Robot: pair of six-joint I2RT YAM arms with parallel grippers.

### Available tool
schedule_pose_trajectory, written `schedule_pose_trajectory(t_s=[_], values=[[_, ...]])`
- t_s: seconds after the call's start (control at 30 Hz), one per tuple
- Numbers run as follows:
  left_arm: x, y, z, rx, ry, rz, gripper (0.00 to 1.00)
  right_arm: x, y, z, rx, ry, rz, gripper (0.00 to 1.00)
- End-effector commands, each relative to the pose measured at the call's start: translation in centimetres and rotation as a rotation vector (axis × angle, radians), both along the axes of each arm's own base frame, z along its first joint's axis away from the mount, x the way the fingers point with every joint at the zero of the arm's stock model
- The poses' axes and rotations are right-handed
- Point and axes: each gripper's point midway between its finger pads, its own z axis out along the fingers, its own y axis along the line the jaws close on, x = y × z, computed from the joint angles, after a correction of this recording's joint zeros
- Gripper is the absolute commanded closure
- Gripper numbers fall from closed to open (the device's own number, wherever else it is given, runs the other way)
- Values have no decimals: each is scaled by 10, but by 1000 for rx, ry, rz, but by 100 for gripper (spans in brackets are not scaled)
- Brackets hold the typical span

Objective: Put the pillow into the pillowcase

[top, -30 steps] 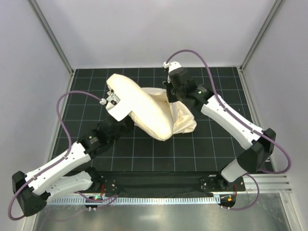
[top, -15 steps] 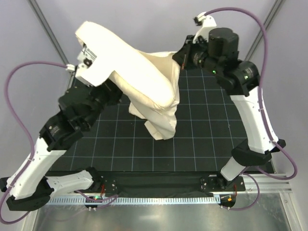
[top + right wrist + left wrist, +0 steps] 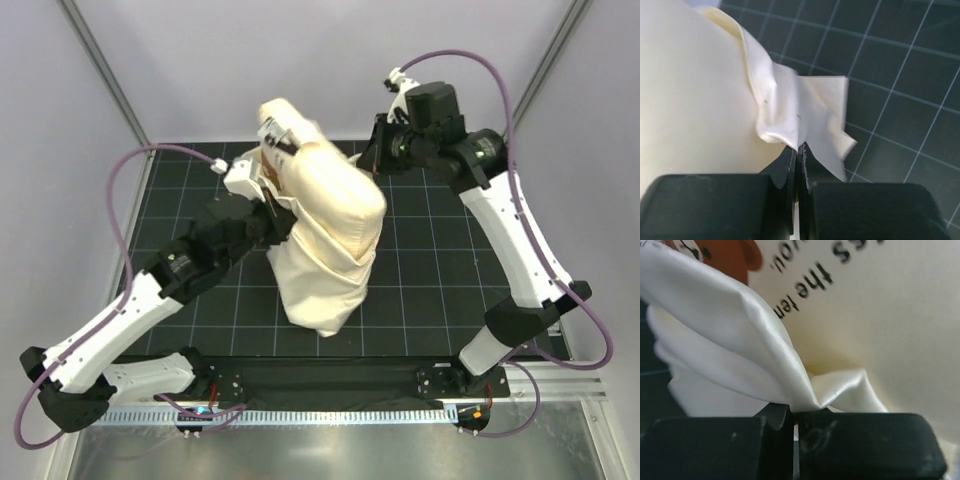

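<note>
My two grippers need to raise the pillowcase edges high and apart until the pillow sinks in, because the pillow's printed end bulges above the pillowcase opening.
The pillowcase hangs as a wrinkled cream sack between both grippers, its lower end down at the black mat. A plump bulge fills its upper part; I cannot tell how much of the pillow is inside. My left gripper is shut on a shiny fold of the pillowcase, its fingertips pinched together. Behind that fold is the pillow, with black lettering and a brown bear print. My right gripper is shut on a crumpled pillowcase edge beside a smooth cream surface.
The black gridded mat covers the table between grey side walls. Metal frame posts stand at the back corners. Purple cables loop off both arms. The arm bases sit on the front rail.
Both arms rose high with the cloth half a second ago and have since come down and inward. The bundle now hangs nearer the middle, its bulge pushed lower into the sack.
</note>
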Motion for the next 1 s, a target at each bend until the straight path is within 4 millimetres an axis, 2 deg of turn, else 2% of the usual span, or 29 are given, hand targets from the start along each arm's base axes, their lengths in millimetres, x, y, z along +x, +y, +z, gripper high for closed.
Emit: schedule_pose_trajectory(t_s=[0.0, 0.07, 0.1, 0.13, 0.17, 0.2, 0.3, 0.33, 0.37, 0.4, 0.43, 0.5, 0.53, 0.57, 0.6, 0.7, 0.8, 0.83, 0.87, 0.9, 0.97], values=[[3, -9, -7, -100, -8, 2, 100, -38, -25, 151, 222, -345, -13, 96], [1, -20, -10, -144, -8, -41, 100, -49, -29, 163, 259, -371, -6, 96], [0, -24, -10, -159, -4, -53, 100, -50, -29, 163, 265, -371, -3, 96], [0, -29, -6, -165, -5, -70, 100, -50, -28, 159, 268, -361, -6, 96], [1, -29, -3, -161, -5, -74, 100, -46, -26, 145, 255, -342, -7, 96], [-1, -29, 25, -188, -43, -84, 100, -42, -25, 136, 246, -328, -13, 96], [-5, -25, 63, -182, -98, -102, 100, -25, -23, 102, 204, -273, -46, 96], [-10, -17, 102, -225, -157, -102, 100, -21, -24, 96, 194, -265, -56, 96], [-11, -16, 114, -214, -183, -105, 100, -18, -25, 91, 186, -261, -67, 96], [-14, -12, 124, -211, -192, -110, 100, -13, -30, 89, 178, -264, -93, 96], [-22, -3, 157, -250, -250, -114, 100, -10, -33, 91, 177, -268, -102, 96], [-27, 1, 177, -262, -280, -126, 100, -9, -39, 98, 188, -283, -117, 96], [-34, 8, 197, -281, -321, -128, 100, -9, -43, 104, 196, -298, -124, 96], [-35, 13, 204, -281, -336, -117, 100, -8, -45, 108, 202, -307, -131, 96], [-36, 18, 206, -273, -343, -103, 100, -10, -46, 113, 211, -318, -127, 96], [-41, 43, 221, -269, -394, -34, 100, -11, -66, 133, 239, -368, -169, 96], [-43, 51, 219, -265, -407, -14, 100, -13, -96, 150, 279, -401, -227, 96], [-42, 49, 218, -268, -411, -19, 100, -10, -108, 155, 294, -420, -242, 96], [-41, 46, 215, -270, -410, -25, 100, -17, -115, 165, 313, -449, -246, 96], [-35, 37, 201, -254, -381, -33, 100, -19, -120, 172, 327, -466, -251, 96], [-27, 20, 189, -250, -361, -65, 99, -25, -133, 191, 357, -513, -253, 96]])
